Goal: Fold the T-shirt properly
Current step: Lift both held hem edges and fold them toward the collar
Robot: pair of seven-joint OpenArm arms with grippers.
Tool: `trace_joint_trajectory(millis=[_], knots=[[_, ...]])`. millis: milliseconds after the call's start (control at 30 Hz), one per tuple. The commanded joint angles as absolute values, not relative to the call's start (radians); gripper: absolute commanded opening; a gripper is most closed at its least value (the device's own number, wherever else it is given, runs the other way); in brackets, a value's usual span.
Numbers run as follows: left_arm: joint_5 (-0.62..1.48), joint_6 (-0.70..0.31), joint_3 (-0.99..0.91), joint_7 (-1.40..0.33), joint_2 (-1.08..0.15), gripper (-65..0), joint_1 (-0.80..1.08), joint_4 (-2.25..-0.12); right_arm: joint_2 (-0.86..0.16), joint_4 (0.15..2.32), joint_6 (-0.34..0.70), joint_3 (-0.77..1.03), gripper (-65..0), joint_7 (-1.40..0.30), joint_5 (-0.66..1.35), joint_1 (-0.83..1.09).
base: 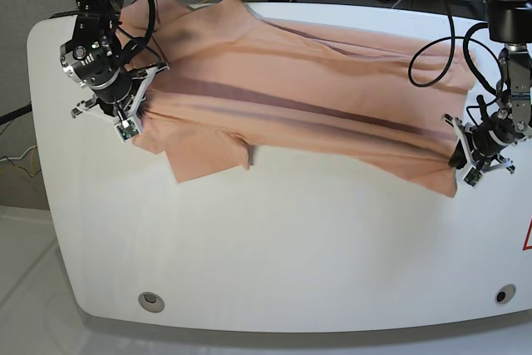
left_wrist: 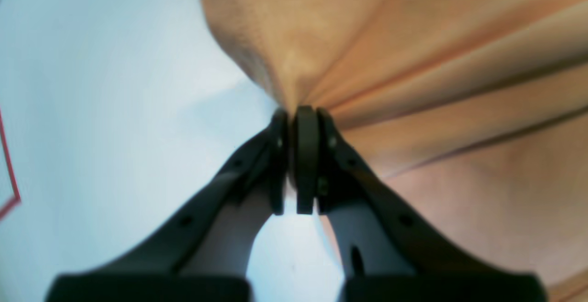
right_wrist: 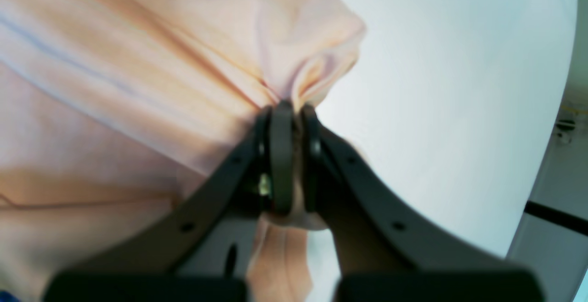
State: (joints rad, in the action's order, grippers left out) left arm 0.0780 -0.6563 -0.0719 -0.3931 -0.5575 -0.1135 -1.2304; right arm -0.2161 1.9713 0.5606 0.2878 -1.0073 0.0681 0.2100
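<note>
The T-shirt's held edge (base: 303, 122) is tight between my grippers, so my left gripper continues back toward my base and releases the T-shirt's corner once it's flat.
The salmon-pink T-shirt (base: 291, 97) is stretched across the far half of the white table (base: 274, 247), with long creases running its length and a sleeve (base: 208, 160) lying flat toward the front. My left gripper (left_wrist: 298, 111) is shut on the T-shirt (left_wrist: 413, 63), pinching a gathered corner at the base view's right (base: 457, 158). My right gripper (right_wrist: 291, 106) is shut on a bunched edge of the T-shirt (right_wrist: 138, 63) at the base view's left (base: 137, 114). Both held ends are lifted slightly off the table.
Black cables (base: 432, 47) hang from the arm on the right and trail behind the table. The table's curved edge (right_wrist: 551, 155) runs close to the right gripper. A red line marking (left_wrist: 9, 178) lies on the table near the left gripper. Two round holes (base: 150, 299) sit near the front edge.
</note>
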Motion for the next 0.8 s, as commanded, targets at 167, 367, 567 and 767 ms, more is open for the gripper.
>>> trace_joint_trajectory(millis=[167, 367, 567, 767], knots=[[0.074, -0.638, -0.084, -0.403, -0.590, -63.3, -0.059, -1.247, -0.229, 1.977, 0.549, 0.297, -65.0, -1.015, 0.047, 0.229], [0.074, -0.638, -0.097, -0.403, -0.605, -63.3, 0.025, -1.247, -0.229, 1.977, 0.547, 0.298, -65.0, -1.030, 0.047, 0.255], [0.074, -0.638, -0.173, -0.403, -0.601, -63.3, 0.079, -1.248, -0.222, 1.988, 0.547, 0.349, -65.0, -1.030, 0.045, 0.309], [0.074, -0.638, -0.189, -0.403, -0.604, -63.3, 0.091, -1.254, -0.220, 1.985, 0.547, 0.381, -65.0, -1.030, 0.047, 0.357]])
